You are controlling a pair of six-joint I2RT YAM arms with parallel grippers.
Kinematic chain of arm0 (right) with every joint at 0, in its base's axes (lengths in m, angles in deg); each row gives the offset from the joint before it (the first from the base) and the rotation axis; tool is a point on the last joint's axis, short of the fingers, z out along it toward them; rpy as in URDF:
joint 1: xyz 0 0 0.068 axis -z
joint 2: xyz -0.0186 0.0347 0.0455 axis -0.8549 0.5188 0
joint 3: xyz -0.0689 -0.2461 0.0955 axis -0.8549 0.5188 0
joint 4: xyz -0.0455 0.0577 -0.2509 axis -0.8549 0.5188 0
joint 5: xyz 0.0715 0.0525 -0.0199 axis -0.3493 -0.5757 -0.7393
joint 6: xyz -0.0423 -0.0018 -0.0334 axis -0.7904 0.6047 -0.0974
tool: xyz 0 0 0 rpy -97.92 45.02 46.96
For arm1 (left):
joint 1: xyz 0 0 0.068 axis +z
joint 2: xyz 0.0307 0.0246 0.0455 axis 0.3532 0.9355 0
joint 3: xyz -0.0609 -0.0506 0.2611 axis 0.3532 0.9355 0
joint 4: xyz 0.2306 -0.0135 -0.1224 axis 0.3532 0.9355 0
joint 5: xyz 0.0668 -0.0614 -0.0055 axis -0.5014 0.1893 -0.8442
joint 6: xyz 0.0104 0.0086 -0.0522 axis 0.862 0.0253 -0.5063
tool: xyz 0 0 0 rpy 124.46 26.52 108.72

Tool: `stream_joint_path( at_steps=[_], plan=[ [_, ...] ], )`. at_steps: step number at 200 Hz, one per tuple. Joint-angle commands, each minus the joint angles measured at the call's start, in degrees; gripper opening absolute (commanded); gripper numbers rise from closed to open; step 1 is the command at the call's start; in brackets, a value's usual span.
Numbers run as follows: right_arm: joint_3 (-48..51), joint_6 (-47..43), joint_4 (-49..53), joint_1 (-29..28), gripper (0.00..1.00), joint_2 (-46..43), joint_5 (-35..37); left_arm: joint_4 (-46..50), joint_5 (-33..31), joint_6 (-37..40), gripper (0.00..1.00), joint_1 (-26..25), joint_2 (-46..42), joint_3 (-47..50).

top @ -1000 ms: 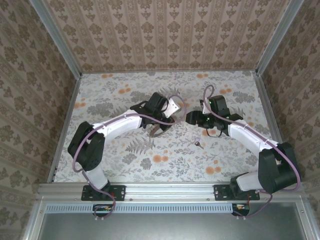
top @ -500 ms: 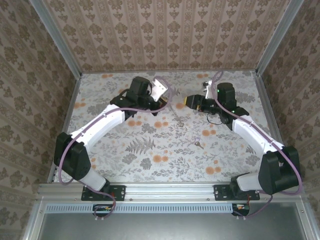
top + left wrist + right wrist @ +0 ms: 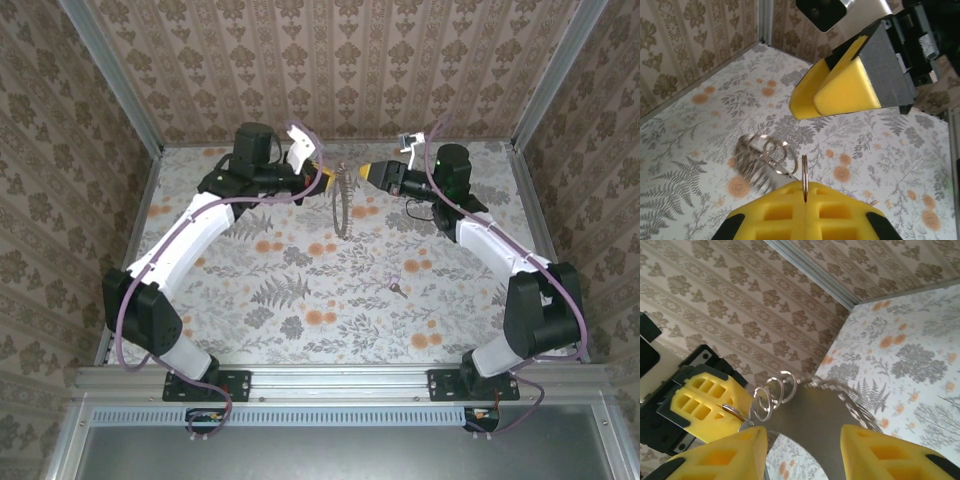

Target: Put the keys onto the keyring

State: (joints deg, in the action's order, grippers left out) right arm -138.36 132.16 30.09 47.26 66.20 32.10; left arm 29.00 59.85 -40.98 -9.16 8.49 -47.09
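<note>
The ring sticks out (image 3: 805, 170) past my left gripper's fingers, so I should keep holding the thin ring (image 3: 733, 411) with that gripper until my right gripper closes on it, then let go.
My left gripper (image 3: 327, 181) is raised over the back of the table, shut on a thin metal ring (image 3: 804, 176) of the keyring. Small linked rings (image 3: 769, 152) and a blurred, swinging chain loop (image 3: 342, 208) hang from it. My right gripper (image 3: 366, 172) faces it from the right, a short way off, jaws apart with nothing between the pads. In the right wrist view the small rings (image 3: 772, 392) and the chain (image 3: 856, 405) hang just beyond my yellow fingertips (image 3: 735, 452), and the left gripper's yellow fingers (image 3: 702, 402) pinch the ring. The tiny key (image 3: 397, 290) lies flat on the floral table, nearer the front.
Patterned walls with metal corner posts (image 3: 150, 130) close in the table on three sides. Both arms reach far back. The metal rail (image 3: 330, 378) carrying the arm bases runs along the front.
Both arms have swung from mid-table up toward the back wall. The left carried the keyring along, its chain now swinging. The right gripper's jaws have narrowed. The key has stayed put.
</note>
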Motion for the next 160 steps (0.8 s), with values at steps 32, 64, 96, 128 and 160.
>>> stream_joint_path(
  at_steps=[32,64,96,128,160],
  plan=[
    [-2.9,4.3,-11.6,-0.4,0.41,0.7,-5.2,-1.7,10.7,-1.2,0.0,1.5,2.2,-4.0],
    [-3.3,4.5,-12.2,-1.7,0.38,0.3,-5.4,-2.6,13.3,-2.9,0.0,1.5,2.9,-4.3],
    [-4.0,4.5,-12.2,-2.7,0.38,0.1,-5.6,-2.7,14.6,-3.7,0.0,1.4,3.3,-4.8],
    [-4.7,4.5,-12.4,-3.7,0.38,0.8,-5.9,-2.5,14.9,-3.9,0.0,1.1,3.6,-5.4],
    [-4.3,4.4,-12.6,-4.4,0.37,0.7,-7.0,-2.4,14.9,-4.2,0.0,1.0,3.7,-6.0]
  ],
)
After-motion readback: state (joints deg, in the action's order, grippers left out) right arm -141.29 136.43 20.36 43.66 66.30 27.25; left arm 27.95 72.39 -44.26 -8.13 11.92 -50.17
